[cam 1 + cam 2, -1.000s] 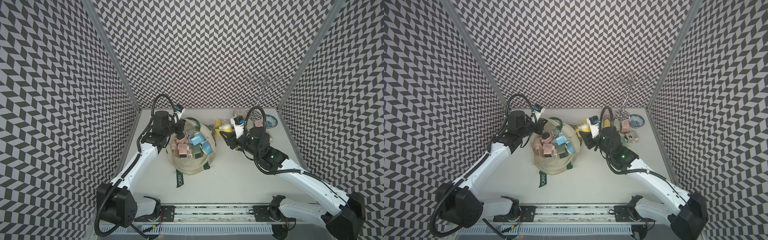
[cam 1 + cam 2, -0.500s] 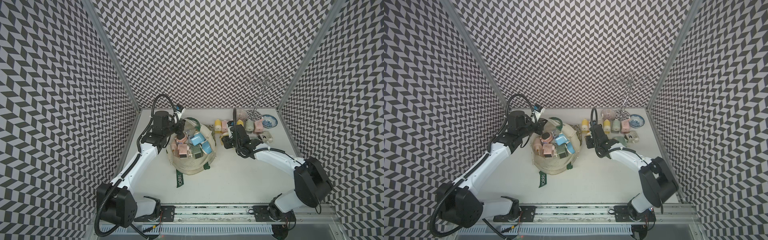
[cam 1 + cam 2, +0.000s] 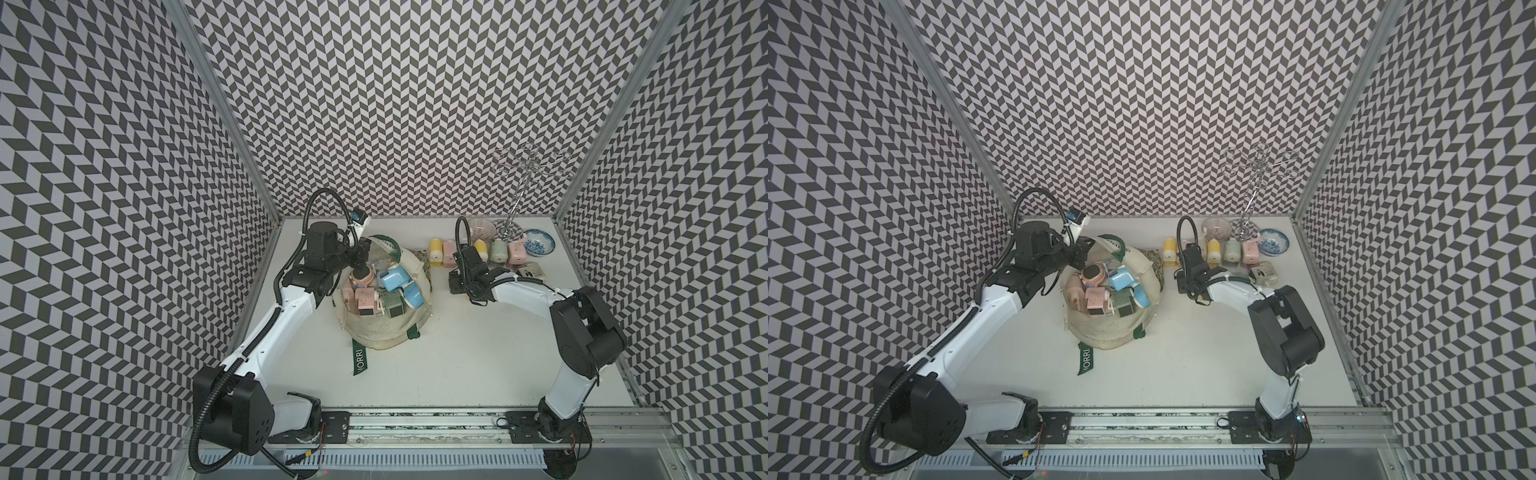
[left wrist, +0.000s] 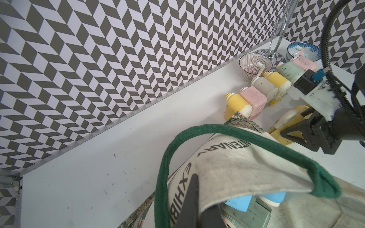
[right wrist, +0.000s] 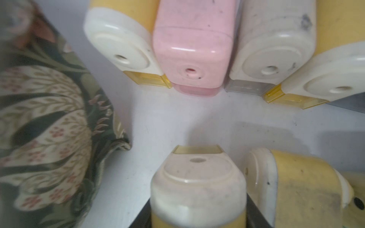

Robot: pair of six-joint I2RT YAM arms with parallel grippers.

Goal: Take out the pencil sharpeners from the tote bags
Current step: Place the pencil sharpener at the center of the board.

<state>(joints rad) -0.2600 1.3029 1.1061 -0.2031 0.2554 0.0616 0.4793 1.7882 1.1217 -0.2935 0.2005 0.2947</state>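
The held yellow sharpener (image 5: 198, 180) is still a little to the left of the free spot (image 5: 235, 152) beside the second yellow sharpener, so I should move it right and slightly down with my right gripper until it rests there, then let go.
The cream tote bag (image 3: 386, 332) with green straps lies open at the table's middle, with several pencil sharpeners (image 3: 392, 277) piled in its mouth. My left gripper (image 4: 199, 205) is shut on the bag's far canvas rim and holds the flap up. More sharpeners stand in a row (image 3: 449, 253) along the back right. My right gripper (image 3: 457, 283) sits low in front of that row, shut on a yellow sharpener (image 5: 197, 193) that fills the space between its jaws. A second yellow one (image 5: 296, 187) lies right beside it. In both top views the held sharpener is hidden under the gripper.
A blue patterned bowl (image 3: 539, 241), a striped bowl (image 3: 482, 227) and a metal wire stand (image 3: 515, 199) occupy the back right corner. A beige sharpener (image 3: 530, 272) lies just in front of them. Patterned walls close in three sides, and the bag's leafy corner (image 5: 49, 118) lies near the right gripper.
The right arm folded back and brought the yellow sharpener down to the table in front of the row. The left arm has not moved.
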